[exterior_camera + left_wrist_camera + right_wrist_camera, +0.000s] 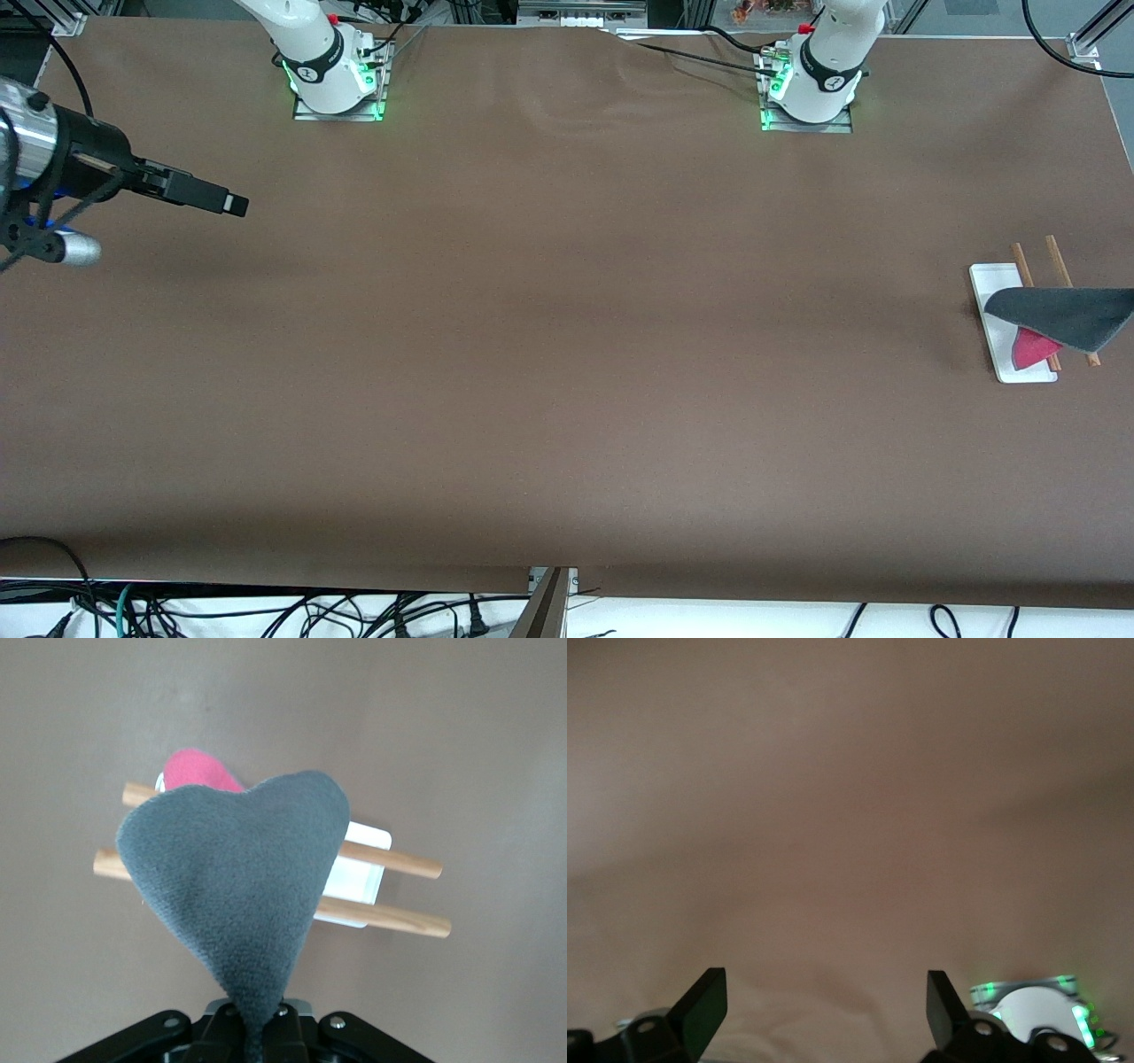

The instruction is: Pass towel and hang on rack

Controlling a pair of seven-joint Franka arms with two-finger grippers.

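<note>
My left gripper should keep lowering the gripped end of the towel until the rods (1060, 262) hold it up, then let go. The towel lies across both rods, and its pink-red corner (1034, 349) hangs past them.
The towel (1063, 315) shows its dark grey face, with a pink-red corner (1028, 347) hanging below it. It is over the rack (997, 328), a white base with two brown rods (1023, 261), at the left arm's end of the table. In the left wrist view my left gripper (257, 1028) is shut on a corner of the towel (235, 877), which covers the middle of the rack's rods (390, 859). Whether the towel rests on the rods I cannot tell. The left gripper is outside the front view. My right gripper (235, 206) waits open and empty over the right arm's end of the table, its fingertips (704, 997) wide apart.
The brown table cover (567, 354) has wrinkles near the arm bases (337, 80). The rack stands close to the table's edge at the left arm's end. Cables (266, 611) hang below the table's edge nearest the front camera.
</note>
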